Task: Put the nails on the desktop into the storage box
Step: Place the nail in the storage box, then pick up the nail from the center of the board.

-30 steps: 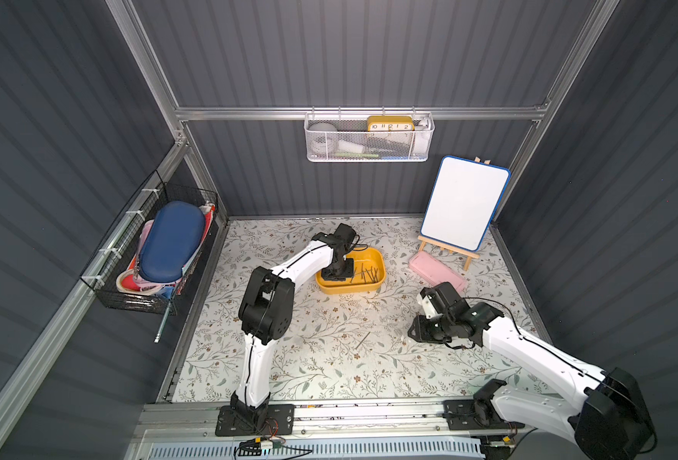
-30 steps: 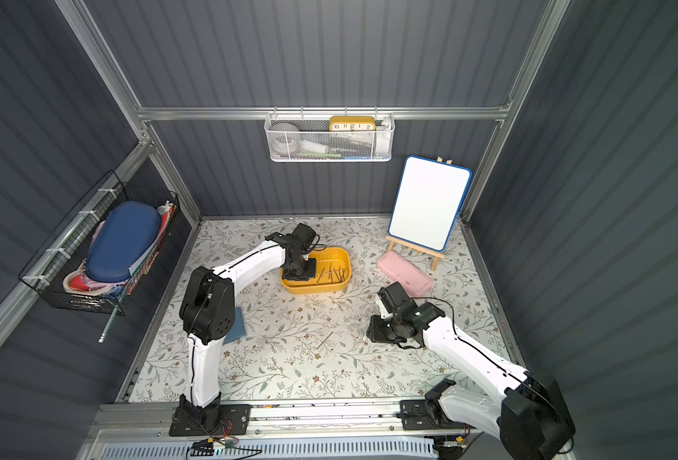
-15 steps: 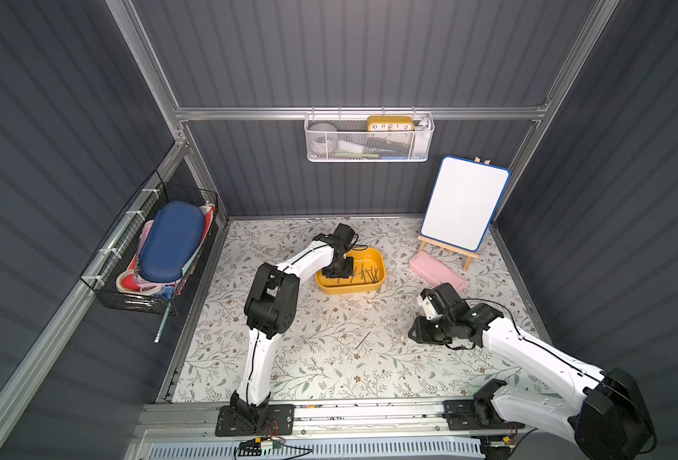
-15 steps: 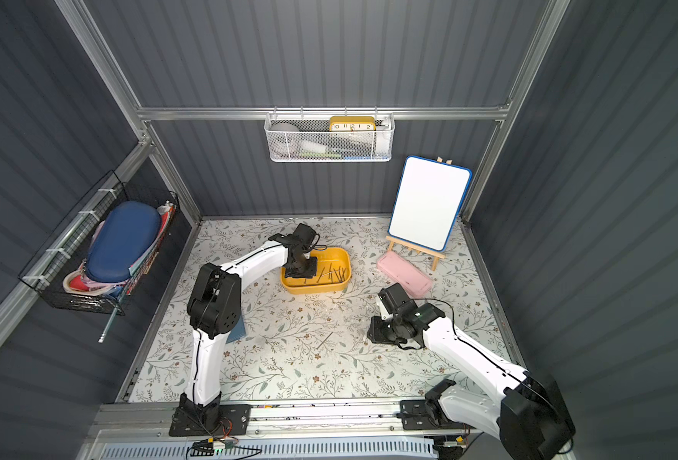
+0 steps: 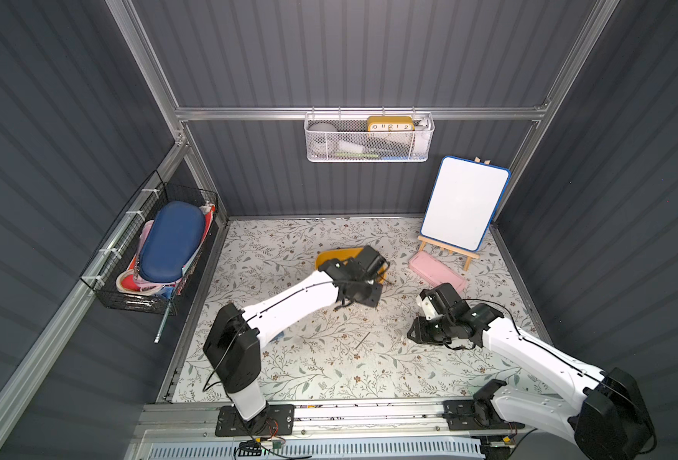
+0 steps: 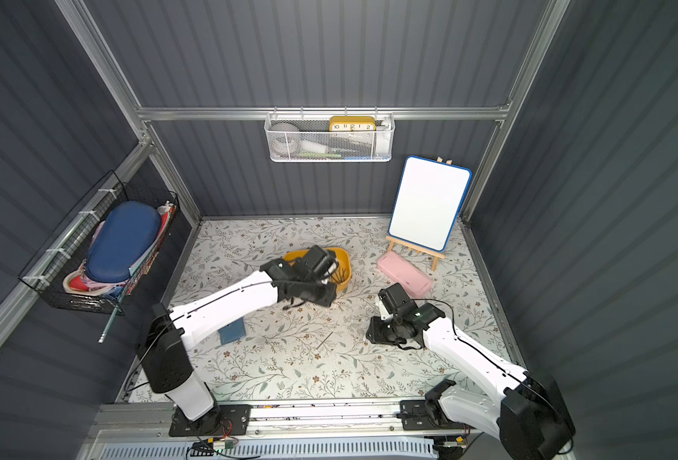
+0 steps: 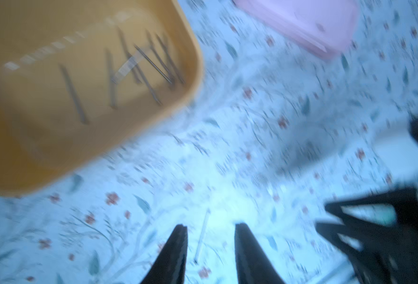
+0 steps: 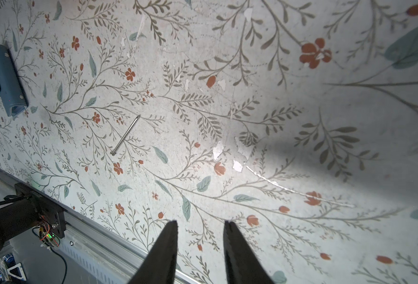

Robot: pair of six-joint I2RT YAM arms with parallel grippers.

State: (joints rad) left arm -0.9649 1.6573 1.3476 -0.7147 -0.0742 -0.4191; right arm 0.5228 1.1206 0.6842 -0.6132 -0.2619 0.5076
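The loose nail (image 5: 363,340) runs lengthwise between my left gripper's open fingers, so I should keep lowering toward the nail's near end (image 5: 357,348) until they straddle it, then close.
One nail (image 5: 364,339) (image 6: 324,339) (image 8: 125,136) lies on the flower-printed desktop (image 5: 289,358), between the two arms. The yellow storage box (image 5: 337,255) (image 6: 343,278) (image 7: 190,49) holds several nails (image 7: 154,61) and is partly hidden by my left arm. My left gripper (image 5: 363,300) (image 7: 210,225) hangs open at the box's near edge. Its blurred wrist view shows the loose nail (image 7: 202,236) on the desktop between its fingers, not gripped. My right gripper (image 5: 411,336) (image 8: 199,222) stands open and empty low over the desktop, to the right of that nail.
A flat pink case (image 5: 437,273) and a whiteboard on an easel (image 5: 463,209) stand at the back right. A small blue pouch (image 6: 232,332) (image 8: 6,78) lies under my left arm. A white mesh basket (image 5: 369,137) hangs on the back wall, a black wire basket (image 5: 150,255) on the left wall.
My left gripper has opened and swung from inside the storage box out past its near edge towards the loose nail. The right arm has not moved.
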